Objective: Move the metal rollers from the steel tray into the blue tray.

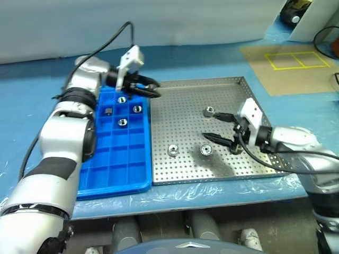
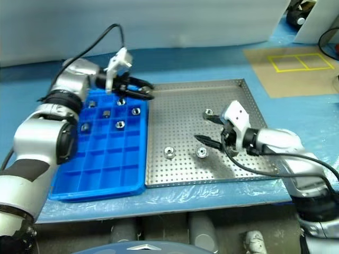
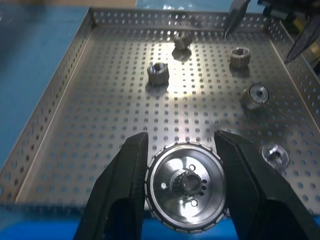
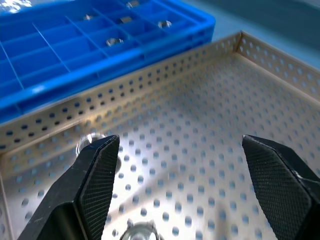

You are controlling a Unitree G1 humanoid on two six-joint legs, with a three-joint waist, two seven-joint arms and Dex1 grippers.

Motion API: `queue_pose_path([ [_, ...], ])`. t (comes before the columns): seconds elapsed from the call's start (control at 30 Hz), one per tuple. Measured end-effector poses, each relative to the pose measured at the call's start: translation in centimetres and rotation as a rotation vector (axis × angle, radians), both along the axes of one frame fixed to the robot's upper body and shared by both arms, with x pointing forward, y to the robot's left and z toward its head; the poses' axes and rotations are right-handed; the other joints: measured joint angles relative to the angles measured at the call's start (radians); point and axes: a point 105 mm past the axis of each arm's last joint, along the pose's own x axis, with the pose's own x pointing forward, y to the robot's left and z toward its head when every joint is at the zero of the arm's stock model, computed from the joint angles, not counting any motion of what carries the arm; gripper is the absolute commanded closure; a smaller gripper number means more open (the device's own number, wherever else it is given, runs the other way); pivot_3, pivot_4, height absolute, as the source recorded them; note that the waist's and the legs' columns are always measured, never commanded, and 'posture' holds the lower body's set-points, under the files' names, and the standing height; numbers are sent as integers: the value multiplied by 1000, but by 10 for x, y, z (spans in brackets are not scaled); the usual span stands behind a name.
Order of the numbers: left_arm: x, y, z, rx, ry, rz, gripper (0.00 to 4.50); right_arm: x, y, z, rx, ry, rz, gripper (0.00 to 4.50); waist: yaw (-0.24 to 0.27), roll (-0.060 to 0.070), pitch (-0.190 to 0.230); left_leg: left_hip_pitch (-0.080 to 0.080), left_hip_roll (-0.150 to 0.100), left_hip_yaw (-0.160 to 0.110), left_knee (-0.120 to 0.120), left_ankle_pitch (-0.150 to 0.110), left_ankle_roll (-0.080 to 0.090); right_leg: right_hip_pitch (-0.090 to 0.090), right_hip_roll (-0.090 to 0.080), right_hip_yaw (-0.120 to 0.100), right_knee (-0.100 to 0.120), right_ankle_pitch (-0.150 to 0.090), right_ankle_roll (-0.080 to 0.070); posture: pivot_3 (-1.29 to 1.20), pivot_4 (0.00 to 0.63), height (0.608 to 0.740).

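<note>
The blue tray's near compartments [image 2: 73, 163] are empty and my left gripper is holding the roller [image 3: 186, 186] by its toothed side, so I should keep carrying it until it goes into one.
My left gripper [image 1: 150, 91] is shut on a round toothed metal roller [image 3: 185, 185]. It hangs over the far end of the blue tray [image 1: 114, 174], right by the steel tray's [image 1: 185, 174] left rim. Several rollers sit in the blue tray's far compartments, one of them [image 1: 122, 121] nearest me. More rollers lie loose on the steel tray: five, spread over it. My right gripper [image 1: 212, 126] is open, low over the steel tray between those rollers, with nothing between its fingers [image 4: 95, 170].
Both trays lie side by side on a blue sheet over the table, near its front edge. A black cable [image 1: 114, 37] arcs up from my left wrist. A brown board with yellow tape squares [image 1: 294, 61] lies at the far right.
</note>
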Motion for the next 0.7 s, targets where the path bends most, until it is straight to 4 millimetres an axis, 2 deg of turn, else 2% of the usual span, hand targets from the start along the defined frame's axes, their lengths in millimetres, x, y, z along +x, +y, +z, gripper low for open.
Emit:
queue_pose_path([
  [0.13,-15,59,-12,14,24,135,2727,11,25,1,-2,-1,135,445,44,0,0,-2,1,0,-2,2,-3,-3,0,-1,3,0,-1,-14,150,740],
  [0.2,-27,72,-14,10,33,165,2727,17,30,-1,-3,7,169,445,71,0,0,-4,2,0,-3,3,-4,-6,0,-2,3,0,-1,39,150,740],
  [0.27,-38,78,-15,5,43,174,2727,22,36,-1,-5,9,200,445,98,0,0,-6,3,0,-3,3,-5,-6,0,-4,4,-1,-3,81,150,740],
  [0.43,-77,90,-33,5,103,244,2727,28,57,-2,-3,5,307,445,143,0,0,-8,4,-2,-2,4,-7,-7,-1,-10,7,-2,-5,150,150,740],
  [0.53,-88,94,-44,-5,129,302,2727,30,62,-6,-6,14,336,445,158,0,0,-6,4,-4,-1,5,-9,-7,-2,-12,12,-2,-5,160,150,740],
  [0.7,-99,101,-74,6,207,394,2727,31,65,-8,-14,12,361,445,158,0,0,-4,4,-7,-1,8,-13,-7,-3,-11,16,-3,-5,150,150,740],
])
